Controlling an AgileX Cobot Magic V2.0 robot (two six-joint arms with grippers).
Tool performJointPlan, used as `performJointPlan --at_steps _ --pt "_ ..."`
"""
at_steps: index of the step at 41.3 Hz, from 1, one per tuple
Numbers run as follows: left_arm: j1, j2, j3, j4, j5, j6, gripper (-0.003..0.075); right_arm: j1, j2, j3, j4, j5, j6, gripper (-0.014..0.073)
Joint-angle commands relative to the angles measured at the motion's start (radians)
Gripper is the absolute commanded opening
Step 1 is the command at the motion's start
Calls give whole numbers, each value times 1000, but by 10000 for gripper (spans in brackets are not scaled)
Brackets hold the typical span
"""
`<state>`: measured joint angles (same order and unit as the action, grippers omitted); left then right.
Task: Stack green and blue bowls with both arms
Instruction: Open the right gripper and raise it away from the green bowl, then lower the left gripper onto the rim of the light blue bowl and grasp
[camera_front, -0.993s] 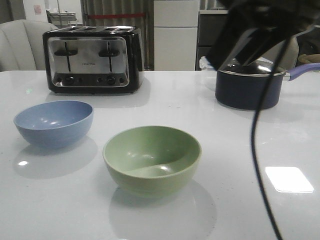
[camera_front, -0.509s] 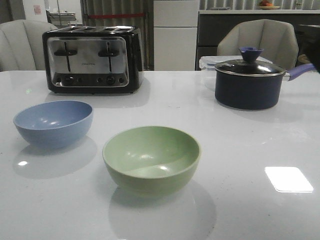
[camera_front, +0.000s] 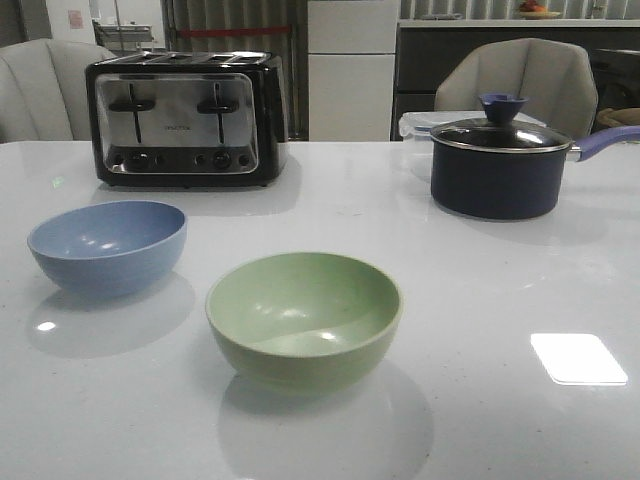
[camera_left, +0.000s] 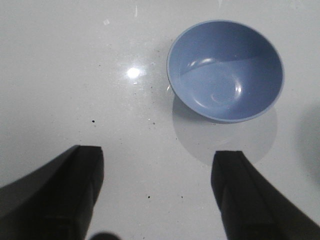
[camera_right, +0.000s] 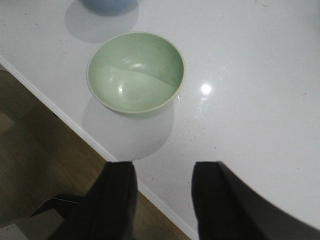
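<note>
The blue bowl (camera_front: 108, 248) will sit deep inside the green bowl when the robot lowers it, with the blue bowl's rim staying just above, because the green bowl's empty opening (camera_front: 305, 305) spreads wide.
The dusty blue bowl (camera_front: 107, 245) sits upright on the white table at the left, and the pale green bowl (camera_front: 304, 318) sits upright nearer the front middle. The two bowls are apart and both are empty. Neither arm shows in the front view. In the left wrist view my left gripper (camera_left: 157, 162) is open and empty, high above the table, with the blue bowl (camera_left: 226, 70) beyond its fingers. In the right wrist view my right gripper (camera_right: 162, 172) is open and empty above the table's front edge, with the green bowl (camera_right: 135, 73) beyond it.
A black and chrome toaster (camera_front: 186, 118) stands at the back left. A dark navy saucepan (camera_front: 497, 165) with a lid and purple handle stands at the back right, with a clear container behind it. The table's front edge (camera_right: 60, 115) drops to a wooden floor.
The right arm and its cable, which filled the upper right of the front view a second ago, have left that view. The bowls have not moved.
</note>
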<state>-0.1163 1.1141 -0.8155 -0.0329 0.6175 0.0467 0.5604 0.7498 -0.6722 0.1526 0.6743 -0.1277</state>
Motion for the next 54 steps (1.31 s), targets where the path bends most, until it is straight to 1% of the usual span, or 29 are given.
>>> performJointPlan --at_steps 1,14,22,28,30,34,42,45,48,54 --pt "-7 94 -82 -25 -73 0 505 1 -4 -27 2 -60 -13 397" --pt "-7 454 -286 -78 -73 0 505 1 -4 -27 2 -59 -13 397" --pt "-7 608 -375 -72 -75 0 505 1 -4 -27 2 -57 -13 397" --pt "-7 676 -413 -77 -75 0 494 1 -4 -27 2 -56 -13 397" --pt "-7 686 -420 -77 -77 0 465 1 -4 -27 2 -56 -13 397" --pt "-7 699 -422 -77 -90 0 382 1 -4 -27 2 -56 -13 397" --pt "-7 700 -422 -77 -101 0 185 1 -4 -27 2 -56 -13 397" --pt "-7 700 -422 -77 -97 0 129 1 -4 -27 2 -56 -13 397" --pt "-7 694 -422 -79 -83 0 90 1 -4 -27 2 -56 -13 397" --pt "-7 652 -423 -88 -26 0 93 1 -4 -27 2 -56 -13 397"
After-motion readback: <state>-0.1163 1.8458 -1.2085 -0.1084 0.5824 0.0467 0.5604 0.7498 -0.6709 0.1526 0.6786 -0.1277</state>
